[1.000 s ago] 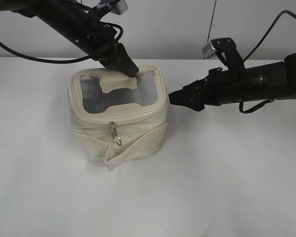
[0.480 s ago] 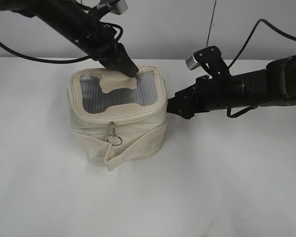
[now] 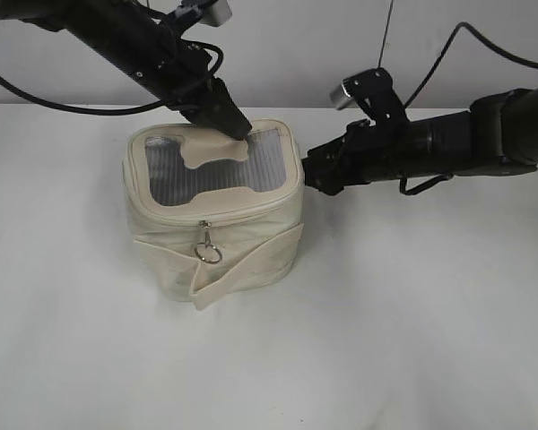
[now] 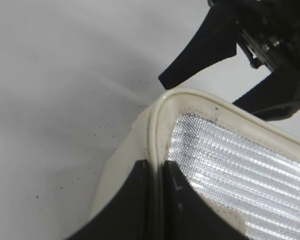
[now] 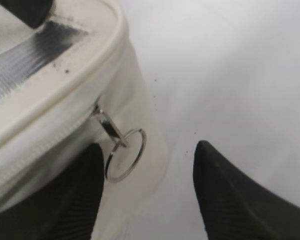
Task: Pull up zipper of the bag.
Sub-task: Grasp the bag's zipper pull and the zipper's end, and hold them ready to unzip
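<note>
The zipper is curving under the bag's rim to the front ring pull [image 3: 207, 244], so the second ring pull [image 5: 125, 154] should slide around to meet it when I pull.
The cream-white bag [image 3: 251, 242] stands on the table, its grey mesh top [image 3: 206, 175] facing up. The zipper [image 3: 251, 208] runs under the top rim, and one silver ring pull [image 3: 209, 253] hangs at the front. My left gripper [image 3: 235, 127] is shut on the bag's back rim [image 4: 157, 135], its jaws [image 4: 157, 172] pinching the cream piping beside the mesh [image 4: 230, 160]. My right gripper [image 3: 310, 176] is open at the bag's right side. In the right wrist view a second ring pull [image 5: 125, 155], on the bag's right side, hangs off the zipper [image 5: 40, 150], just by the left finger of the open jaws [image 5: 149, 147].
The bag's wide cream strap [image 3: 242, 264] wraps its lower front. The white table [image 3: 386, 340] lies bare in front of and to the right of the bag. A pale wall [image 3: 296, 45] stands behind. The right gripper's open fingers also show in the left wrist view [image 4: 240, 65].
My right arm has moved left and a little farther back, bringing its open jaws up against the bag's right side. The front ring pull has swung slightly. The left gripper has not moved.
</note>
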Action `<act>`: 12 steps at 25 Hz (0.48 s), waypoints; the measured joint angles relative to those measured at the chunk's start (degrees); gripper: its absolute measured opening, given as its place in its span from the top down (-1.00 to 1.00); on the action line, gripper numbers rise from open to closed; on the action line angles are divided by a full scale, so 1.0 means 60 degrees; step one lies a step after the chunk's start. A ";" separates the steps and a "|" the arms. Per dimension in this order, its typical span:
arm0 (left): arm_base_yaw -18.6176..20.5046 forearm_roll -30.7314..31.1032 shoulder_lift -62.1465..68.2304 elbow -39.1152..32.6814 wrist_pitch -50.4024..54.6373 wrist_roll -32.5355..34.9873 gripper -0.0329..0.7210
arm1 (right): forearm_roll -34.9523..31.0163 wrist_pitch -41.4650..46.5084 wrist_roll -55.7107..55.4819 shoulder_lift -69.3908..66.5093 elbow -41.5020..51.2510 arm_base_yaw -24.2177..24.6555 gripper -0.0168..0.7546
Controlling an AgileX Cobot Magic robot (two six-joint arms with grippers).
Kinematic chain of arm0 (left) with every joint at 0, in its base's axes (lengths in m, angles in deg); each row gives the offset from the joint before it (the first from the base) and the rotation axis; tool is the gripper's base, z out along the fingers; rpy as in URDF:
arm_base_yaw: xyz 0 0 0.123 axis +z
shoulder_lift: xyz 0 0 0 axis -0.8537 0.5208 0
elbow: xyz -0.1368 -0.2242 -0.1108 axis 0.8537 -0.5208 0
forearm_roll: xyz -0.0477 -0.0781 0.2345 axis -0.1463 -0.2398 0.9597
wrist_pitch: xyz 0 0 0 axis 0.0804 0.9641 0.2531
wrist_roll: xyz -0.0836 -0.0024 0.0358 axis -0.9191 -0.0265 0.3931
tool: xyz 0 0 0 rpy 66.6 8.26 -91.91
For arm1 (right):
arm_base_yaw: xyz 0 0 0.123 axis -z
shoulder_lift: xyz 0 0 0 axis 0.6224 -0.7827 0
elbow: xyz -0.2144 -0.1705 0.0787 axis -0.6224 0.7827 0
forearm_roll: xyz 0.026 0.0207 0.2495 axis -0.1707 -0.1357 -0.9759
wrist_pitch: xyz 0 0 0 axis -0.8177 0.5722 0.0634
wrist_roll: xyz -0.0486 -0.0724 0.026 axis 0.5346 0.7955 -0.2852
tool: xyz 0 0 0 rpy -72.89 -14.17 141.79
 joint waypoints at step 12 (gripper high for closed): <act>0.0009 0.0029 0.0000 0.0000 0.0000 -0.0010 0.78 | -0.0058 0.0096 -0.0164 -0.0574 -0.0671 -0.0258 0.32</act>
